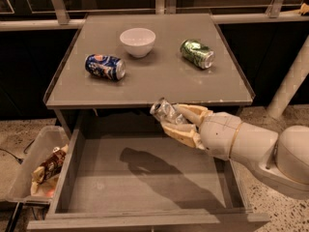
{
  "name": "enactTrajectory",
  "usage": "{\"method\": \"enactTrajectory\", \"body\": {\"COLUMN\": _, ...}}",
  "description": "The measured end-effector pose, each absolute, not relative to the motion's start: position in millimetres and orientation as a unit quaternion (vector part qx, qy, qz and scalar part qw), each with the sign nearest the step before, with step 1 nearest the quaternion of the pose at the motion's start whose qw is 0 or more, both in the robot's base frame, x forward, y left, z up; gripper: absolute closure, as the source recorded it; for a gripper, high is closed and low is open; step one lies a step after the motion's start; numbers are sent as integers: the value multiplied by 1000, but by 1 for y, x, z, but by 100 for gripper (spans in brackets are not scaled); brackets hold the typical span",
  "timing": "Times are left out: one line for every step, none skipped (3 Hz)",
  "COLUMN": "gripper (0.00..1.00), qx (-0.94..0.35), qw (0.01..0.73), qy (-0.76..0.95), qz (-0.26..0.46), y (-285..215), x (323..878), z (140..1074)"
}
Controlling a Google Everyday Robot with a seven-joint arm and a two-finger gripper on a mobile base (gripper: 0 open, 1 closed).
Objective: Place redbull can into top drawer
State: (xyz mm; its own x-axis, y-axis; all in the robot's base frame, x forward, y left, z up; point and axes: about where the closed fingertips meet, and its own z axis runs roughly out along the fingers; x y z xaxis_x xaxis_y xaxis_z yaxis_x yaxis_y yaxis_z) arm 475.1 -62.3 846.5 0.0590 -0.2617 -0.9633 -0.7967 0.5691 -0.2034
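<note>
The redbull can is hanging high beside the table's front edge (145,106). My gripper should pull it away from that edge and lower it to the drawer's middle (145,166).
The redbull can (164,111), slim and silver, is held tilted between the beige fingers (181,132) of my gripper (177,121). The gripper is shut on it and hangs above the back middle of the open top drawer (140,178), just in front of the table's front edge. The drawer is pulled out wide, with a flat grey bottom showing the arm's shadow. My white arm reaches in from the lower right.
On the tabletop (154,76) lie a dark blue can (105,66) at left, a white bowl (138,41) at the back middle, and a green can (197,53) at right. A clear bin with snack bags (41,170) stands left of the drawer.
</note>
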Motion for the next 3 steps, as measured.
{"method": "enactTrajectory", "body": {"gripper": 100, "qx": -449, "qw": 594, "qy": 653, "qz": 140, "y": -103, "x": 475, "z": 841}}
{"method": "enactTrajectory", "body": {"gripper": 100, "qx": -461, "qw": 590, "qy": 652, "qz": 120, "y": -113, "x": 475, "z": 839}}
{"method": "enactTrajectory", "body": {"gripper": 100, "qx": -491, "qw": 570, "qy": 645, "qz": 131, "y": -97, "x": 471, "z": 840}}
